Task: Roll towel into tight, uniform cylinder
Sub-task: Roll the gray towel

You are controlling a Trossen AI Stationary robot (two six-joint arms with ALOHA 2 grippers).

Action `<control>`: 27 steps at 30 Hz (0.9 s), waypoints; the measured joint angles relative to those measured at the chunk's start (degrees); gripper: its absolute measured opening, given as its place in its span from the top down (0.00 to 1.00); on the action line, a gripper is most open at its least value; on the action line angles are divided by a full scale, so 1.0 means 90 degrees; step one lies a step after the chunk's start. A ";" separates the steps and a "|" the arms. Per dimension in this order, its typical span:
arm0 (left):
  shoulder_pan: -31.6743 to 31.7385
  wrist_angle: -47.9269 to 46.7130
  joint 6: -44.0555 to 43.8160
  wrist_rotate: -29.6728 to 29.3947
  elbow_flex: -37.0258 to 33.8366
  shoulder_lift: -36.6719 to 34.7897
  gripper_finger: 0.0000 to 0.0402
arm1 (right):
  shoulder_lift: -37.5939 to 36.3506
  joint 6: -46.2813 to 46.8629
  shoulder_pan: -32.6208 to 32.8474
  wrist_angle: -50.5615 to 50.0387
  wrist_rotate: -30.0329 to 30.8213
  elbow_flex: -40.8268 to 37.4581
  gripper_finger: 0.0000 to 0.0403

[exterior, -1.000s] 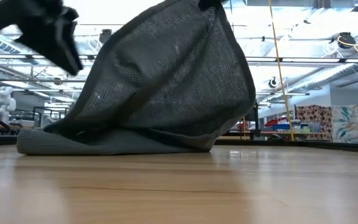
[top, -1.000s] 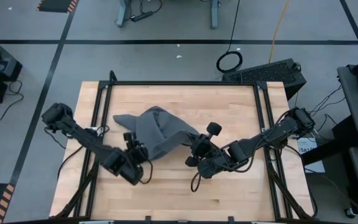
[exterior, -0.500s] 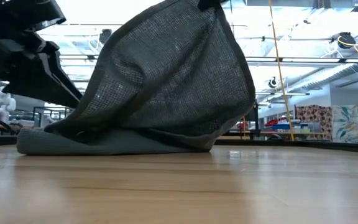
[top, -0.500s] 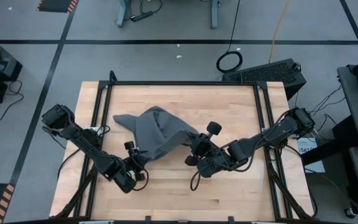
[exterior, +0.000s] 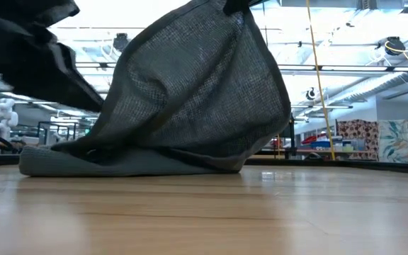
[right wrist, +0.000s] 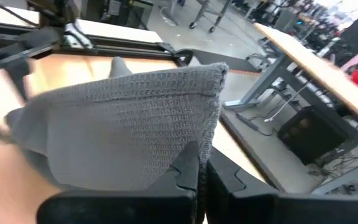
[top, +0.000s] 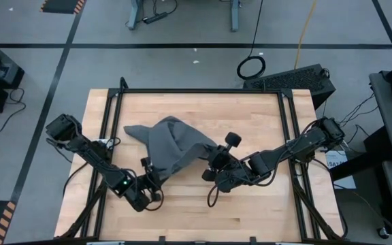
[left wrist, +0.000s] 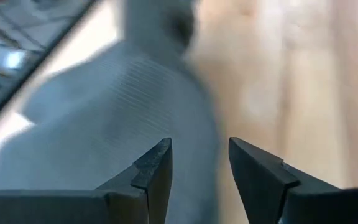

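Observation:
The towel's far folds point(top: 171, 131) are loose and spread out, so the towel's near edge point(top: 169, 173) will bend upward while those folds stay down when the robot lifts that edge.
The dark grey towel point(top: 171, 144) lies crumpled in the middle of the wooden table point(top: 250, 116). Its right part is raised like a tent point(exterior: 197, 85), while its lower folds point(exterior: 119, 161) rest on the wood. My right gripper point(top: 212, 158) is shut on the raised part and holds it up. My left gripper point(top: 148, 175) stands open, low at the towel's near left edge. In the left wrist view the grey cloth point(left wrist: 104, 112) lies just ahead of its spread fingers point(left wrist: 157, 165). I cannot tell whether they touch it. My right gripper pinches the towel's hemmed edge point(right wrist: 205, 140) between its two shut fingers, below a corner point(right wrist: 219, 70). The fingers come slanting from the table's right side. The held edge is lifted clear, and the cloth drapes slack from it down to the folds on the table.
Black frame rails run along the table's left point(top: 111, 129), right point(top: 291, 129) and far point(top: 203, 91) sides. Bare wood point(top: 203, 211) lies between the towel and the near edge. A cable coil point(top: 250, 67) and equipment sit on the floor beyond the table.
My left gripper has sunk toward the table by the towel's near left edge and has tipped from pointing steeply down to nearer level. The towel and my right gripper have stayed where they were.

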 joint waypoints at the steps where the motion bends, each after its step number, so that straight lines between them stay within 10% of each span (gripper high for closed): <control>1: 0.0062 0.0041 0.0003 -0.0152 0.0000 0.0000 0.59 | 0.0000 0.0023 0.0002 -0.0002 -0.0021 0.0000 1.00; 14: 0.0489 0.1024 0.0670 0.0869 0.0000 -0.0002 0.59 | 0.0000 0.0053 -0.0027 -0.0006 -0.0022 0.0000 1.00; 27: 0.0300 0.1240 0.0665 0.0323 0.0000 0.0575 0.59 | 0.0000 0.0069 -0.0027 -0.0032 -0.0019 0.0002 1.00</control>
